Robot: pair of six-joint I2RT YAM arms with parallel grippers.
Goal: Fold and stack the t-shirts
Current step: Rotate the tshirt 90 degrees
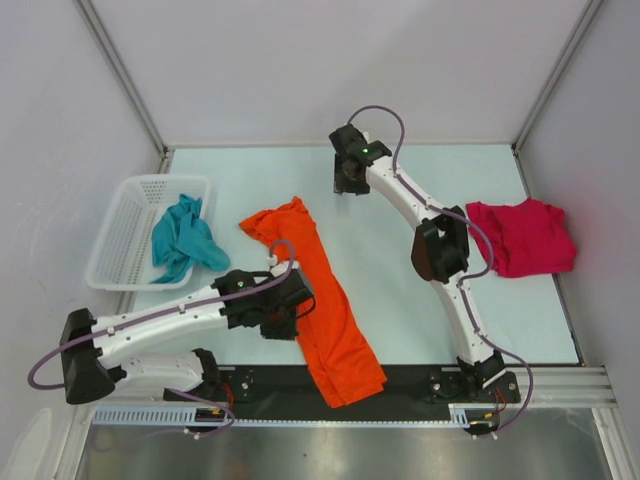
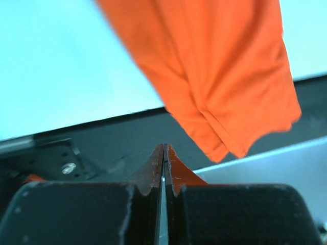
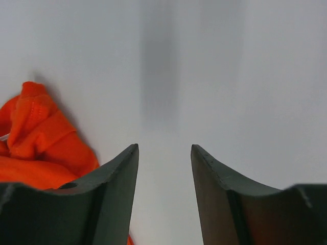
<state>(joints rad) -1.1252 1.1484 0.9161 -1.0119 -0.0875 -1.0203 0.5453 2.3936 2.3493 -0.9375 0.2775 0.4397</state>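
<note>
The orange t-shirt lies at a slant with its lower end [image 1: 346, 385] over the black rail, so the robot's right gripper should pull its top end [image 1: 297, 207] outward and to the right and straighten the t-shirt before folding it.
The bright orange t-shirt [image 1: 325, 310] lies as a long strip from mid table to the front edge, its lower end over the black rail. It also shows in the left wrist view [image 2: 225, 66] and the right wrist view [image 3: 36, 148]. My left gripper [image 1: 283, 322] is at the strip's left edge, jaws shut with no cloth between them [image 2: 164, 148]. My right gripper [image 1: 345, 185] is over the far table beyond the shirt's top end, open and empty [image 3: 164, 148]. The crimson red t-shirt [image 1: 520, 237] lies crumpled at the right. The teal t-shirt [image 1: 183, 240] hangs in the basket.
A white mesh basket [image 1: 125, 235] stands at the left edge of the table. A black rail [image 1: 420, 385] runs along the front edge. Grey walls close in the back and both sides.
</note>
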